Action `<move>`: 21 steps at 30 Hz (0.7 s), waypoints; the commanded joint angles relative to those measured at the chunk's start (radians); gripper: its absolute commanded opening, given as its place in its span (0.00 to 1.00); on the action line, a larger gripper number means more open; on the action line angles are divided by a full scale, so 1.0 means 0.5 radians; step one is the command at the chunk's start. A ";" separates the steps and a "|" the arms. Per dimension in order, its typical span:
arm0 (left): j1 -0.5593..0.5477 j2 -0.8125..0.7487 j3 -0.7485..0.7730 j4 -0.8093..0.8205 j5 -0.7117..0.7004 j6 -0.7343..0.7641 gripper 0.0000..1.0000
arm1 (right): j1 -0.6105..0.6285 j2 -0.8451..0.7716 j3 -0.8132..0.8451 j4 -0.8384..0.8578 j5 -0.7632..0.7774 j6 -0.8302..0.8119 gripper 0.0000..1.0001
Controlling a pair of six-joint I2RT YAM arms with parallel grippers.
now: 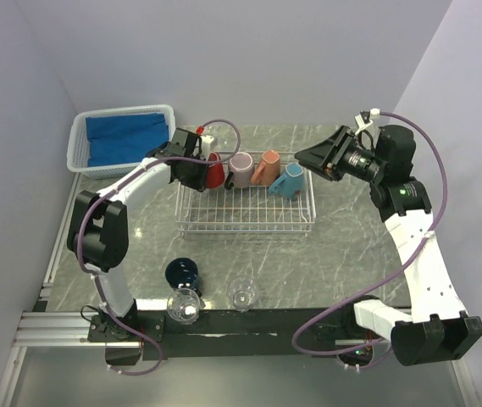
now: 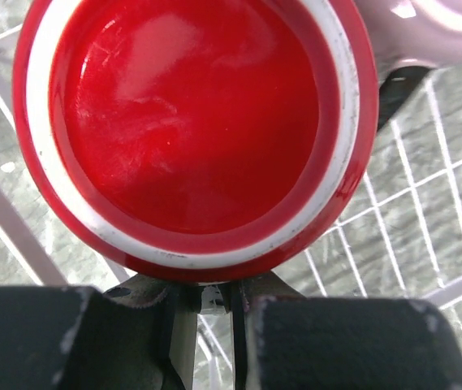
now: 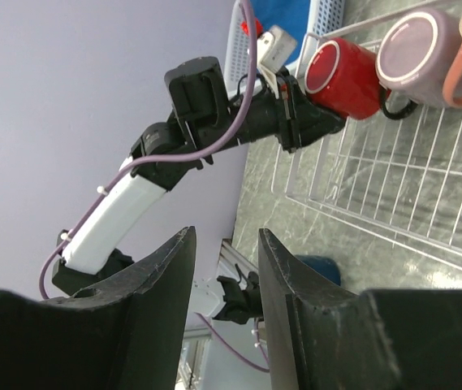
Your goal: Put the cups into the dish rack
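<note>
The red cup (image 1: 216, 172) is hanging base up in the rack's free corner. My left gripper keeps moving it gently toward the mauve mug (image 1: 241, 169) until the wires hold it up.
The white wire dish rack (image 1: 245, 222) stands mid-table. A mauve mug (image 1: 241, 170), a salmon-orange mug (image 1: 267, 166) and a light-blue mug (image 1: 290, 181) lie along its back. My left gripper (image 1: 198, 169) is shut on a red cup (image 1: 215, 173), held on its side over the rack's back left corner. The cup's base (image 2: 194, 130) fills the left wrist view above the closed fingers (image 2: 133, 325). My right gripper (image 1: 302, 155) hangs open and empty behind the rack's right end. A navy cup (image 1: 183, 273) and two clear glasses (image 1: 185, 305) (image 1: 243, 295) stand on the table near the front.
A white plastic basket (image 1: 78, 144) with blue cloth sits at the back left. Walls close in on the left, the back and the right. In the right wrist view the left arm (image 3: 214, 122) reaches to the red cup (image 3: 344, 77), with the mauve mug (image 3: 421, 57) beside it.
</note>
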 commanded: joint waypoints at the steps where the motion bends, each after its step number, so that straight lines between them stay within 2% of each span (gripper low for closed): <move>1: 0.003 -0.015 0.038 0.230 -0.074 0.025 0.01 | -0.022 -0.073 -0.055 0.034 -0.066 -0.028 0.44; 12: -0.040 0.190 0.026 0.362 -0.163 0.007 0.01 | -0.037 -0.088 -0.110 0.050 -0.087 -0.022 0.42; 19: -0.049 0.194 0.013 0.316 -0.190 0.016 0.01 | -0.052 -0.101 -0.132 0.022 -0.106 -0.040 0.43; 21: -0.052 0.182 0.004 0.292 -0.212 0.022 0.10 | -0.062 -0.101 -0.138 0.025 -0.109 -0.040 0.43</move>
